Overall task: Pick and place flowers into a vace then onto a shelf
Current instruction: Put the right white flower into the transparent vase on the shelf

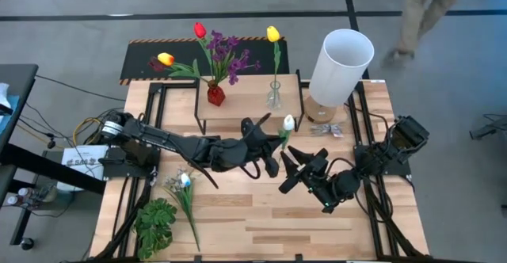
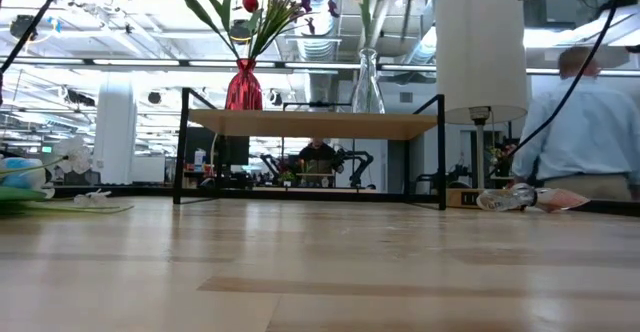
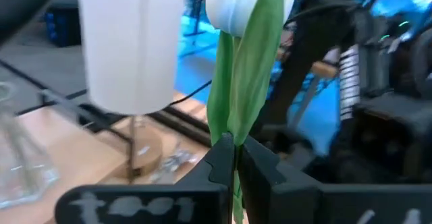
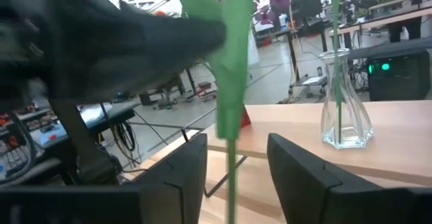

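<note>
Next, my right gripper grabs the stem (image 4: pixel 231 160) below the leaves and brings the white tulip to the clear vase, because my left gripper is pinching the tulip across its folded leaf (image 3: pixel 255 72).
My left gripper (image 1: pixel 279 142) is over the table's middle, shut on a white tulip (image 1: pixel 288 123) with a green stem. My right gripper (image 1: pixel 291 169) is just right of it and open; its wrist view shows the tulip's stem (image 4: pixel 229 163) standing in the gap between the two fingers (image 4: pixel 177 177), apart from both. Beyond them stands the shelf (image 1: pixel 249 104). It bears a red vase (image 1: pixel 215 95) with several flowers and a clear vase (image 1: pixel 274 97) with a yellow tulip (image 1: pixel 273 34). More flowers (image 1: pixel 184 185) lie flat on the table at the left. My left gripper pinches the white tulip's stem and a leaf folded along it (image 3: pixel 233 133) between its two fingers (image 3: pixel 216 160), a little below the flower head (image 3: pixel 233 8). The fingers come nearly level from the table's left and lie across the stem. The tulip stands upright, clear of the table.
A tall white cylinder (image 1: pixel 341 63) on a wooden foot stands right of the shelf, with a crumpled wrapper (image 1: pixel 326 128) at its base. A stemless leafy plant (image 1: pixel 155 223) lies at the near left. A person (image 2: pixel 590 132) walks beyond the table's far right.
</note>
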